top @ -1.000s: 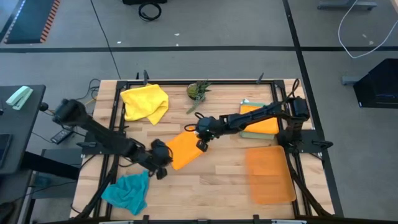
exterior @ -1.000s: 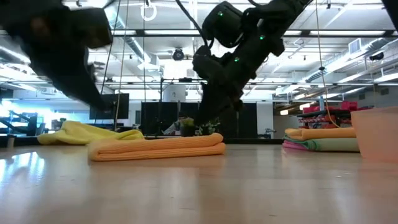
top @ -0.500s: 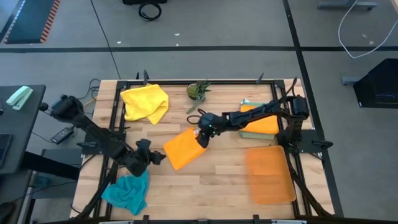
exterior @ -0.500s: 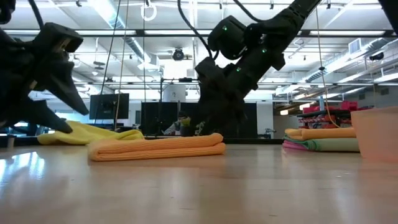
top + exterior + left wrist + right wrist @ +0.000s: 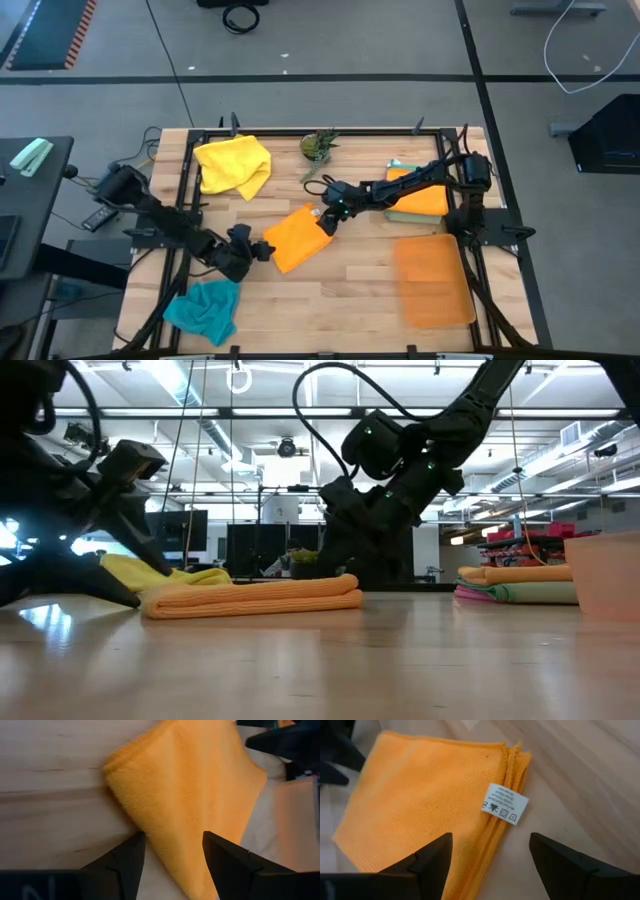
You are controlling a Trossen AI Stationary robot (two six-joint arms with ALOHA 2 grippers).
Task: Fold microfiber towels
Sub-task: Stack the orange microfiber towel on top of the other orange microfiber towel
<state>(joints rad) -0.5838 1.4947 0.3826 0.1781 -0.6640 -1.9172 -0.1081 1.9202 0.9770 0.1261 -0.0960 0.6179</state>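
Observation:
The layers are lying flush together at the thick edge (image 5: 132,809), so I expect the orange towel (image 5: 298,239) to stay folded when I carry it between both grippers.
A folded orange microfiber towel (image 5: 298,238) lies flat on the wooden table, with its white label (image 5: 505,804) at its layered edge. My left gripper (image 5: 172,847) is open and low at the towel's near-left corner (image 5: 120,767), a finger on each side of its edge; I cannot tell if they touch. My right gripper (image 5: 492,847) is open just above the towel's far-right end (image 5: 322,222). A crumpled yellow towel (image 5: 235,165) lies at the far left. A crumpled teal towel (image 5: 205,308) lies at the near left.
A stack of folded towels (image 5: 415,195) sits at the far right. A stiff translucent orange bin (image 5: 432,278) lies at the near right. A small green plant (image 5: 318,146) stands at the far edge. Bare wood (image 5: 350,280) shows between the orange towel and the bin.
My left gripper drew off the towel toward the table's left edge and rolled. It then came back down to the towel's near-left corner with its fingers spread. My right gripper has opened and sunk toward the towel's far-right end. The orange towel has stayed in place.

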